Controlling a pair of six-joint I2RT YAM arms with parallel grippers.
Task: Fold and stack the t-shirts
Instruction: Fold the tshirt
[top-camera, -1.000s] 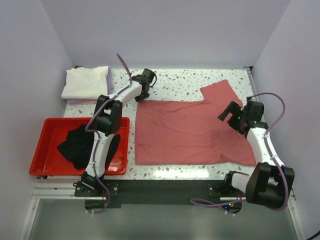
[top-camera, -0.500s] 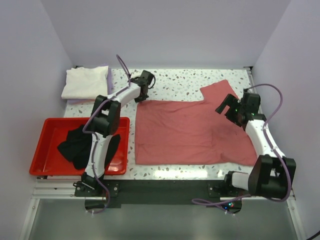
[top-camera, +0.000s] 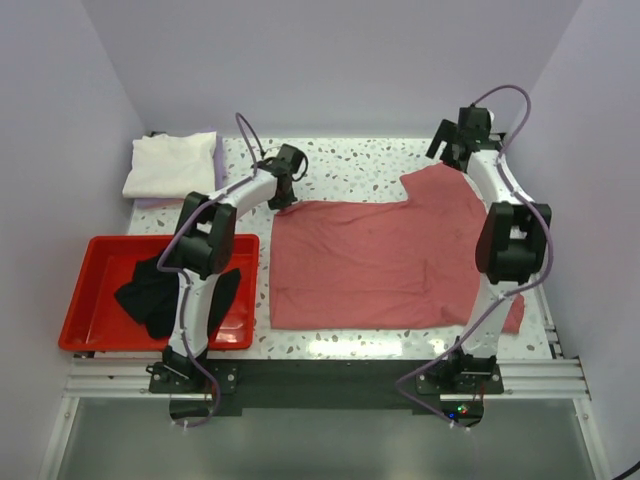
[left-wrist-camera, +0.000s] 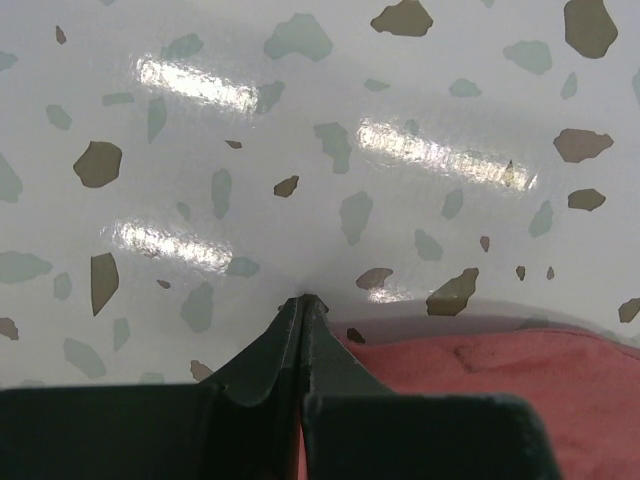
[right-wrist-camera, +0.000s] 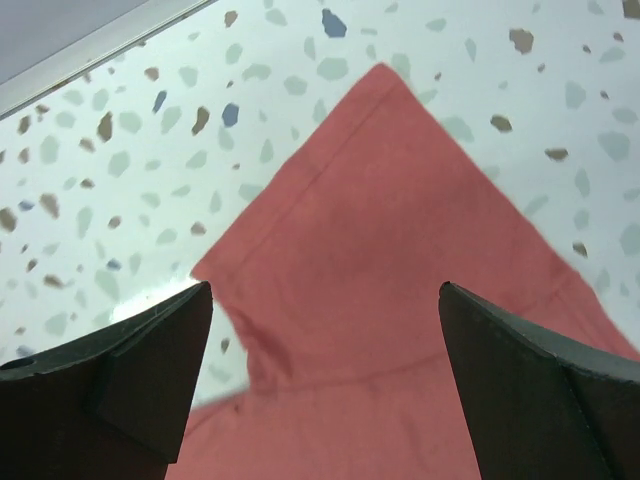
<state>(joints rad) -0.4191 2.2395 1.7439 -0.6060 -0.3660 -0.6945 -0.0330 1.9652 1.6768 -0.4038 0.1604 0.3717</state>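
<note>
The salmon t-shirt's front flap (top-camera: 345, 308) is already folded in, so the salmon t-shirt's back edge (top-camera: 350, 204) will flip over and come down next to that flap when I fold forward.
A salmon t-shirt (top-camera: 380, 262) lies spread flat in the middle of the table. My left gripper (top-camera: 284, 198) is down at its back left corner, shut on the cloth; in the left wrist view the fingertips (left-wrist-camera: 303, 300) meet at the table, a sliver of salmon t-shirt (left-wrist-camera: 480, 395) pinched between the fingers. My right gripper (top-camera: 447, 148) hangs open above the back right sleeve (right-wrist-camera: 380, 240), fingers wide on either side of it, not touching. A folded cream-white t-shirt (top-camera: 172, 163) rests on a lavender one (top-camera: 216, 152) at the back left. A black t-shirt (top-camera: 160, 290) is crumpled in the tray.
A red plastic tray (top-camera: 85, 300) stands at the front left beside the left arm. Walls close in the table at the back and both sides. Bare speckled tabletop (top-camera: 360, 165) shows behind the salmon shirt.
The right arm swung from the shirt's right side to the back, over the sleeve, jaws still open. The left gripper closed on the shirt's back left corner.
</note>
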